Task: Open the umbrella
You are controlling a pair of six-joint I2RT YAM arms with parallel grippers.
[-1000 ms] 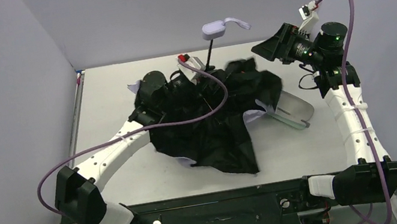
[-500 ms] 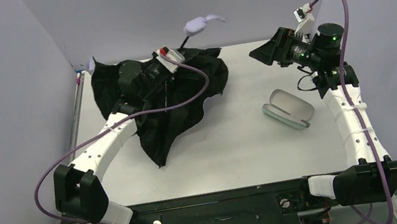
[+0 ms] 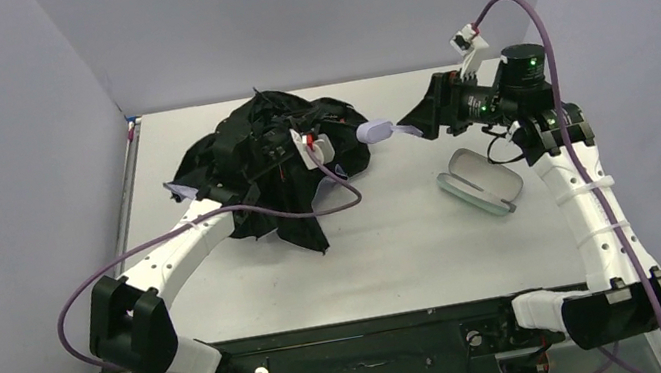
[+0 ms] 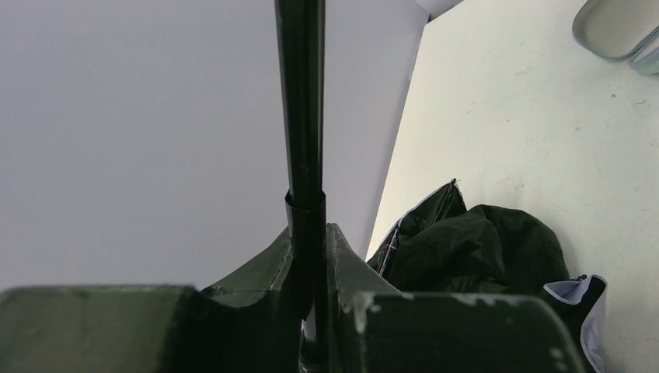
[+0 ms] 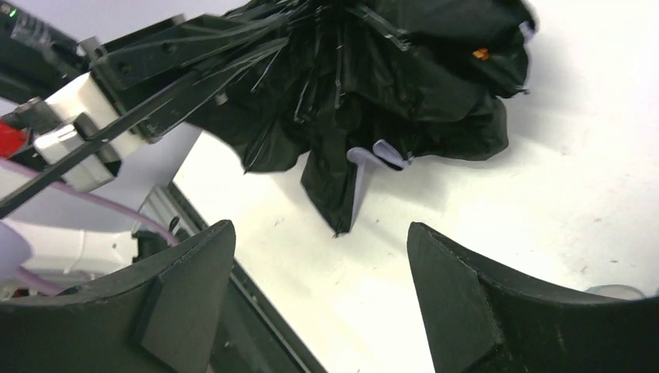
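Observation:
Next, I swing the lilac handle (image 3: 376, 130) up with my left gripper to spread the canopy (image 3: 287, 194) hanging bunched around the umbrella's stem before my right gripper takes the stem.
The umbrella (image 3: 275, 150) is a crumpled black bundle of lining held above the table's back left. Its pale lilac handle (image 3: 374, 130) points right. My left gripper (image 3: 285, 148) is shut on the thin black shaft (image 4: 303, 116), which runs up between the jaws in the left wrist view. My right gripper (image 3: 415, 122) is open and empty, just right of the handle and facing it. In the right wrist view the black canopy and ribs (image 5: 365, 70) fill the top, beyond the open fingers (image 5: 458, 303).
A mint-green oval zip case (image 3: 479, 181) lies on the white table (image 3: 397, 246) under the right arm; its edge shows in the left wrist view (image 4: 618, 31). Grey walls close the back and sides. The left arm's purple cable (image 3: 336, 185) hangs by the fabric.
The left gripper swung the umbrella so the handle dropped from pointing up at the back to pointing right. The right gripper moved left and down toward the handle. The fabric bunched up.

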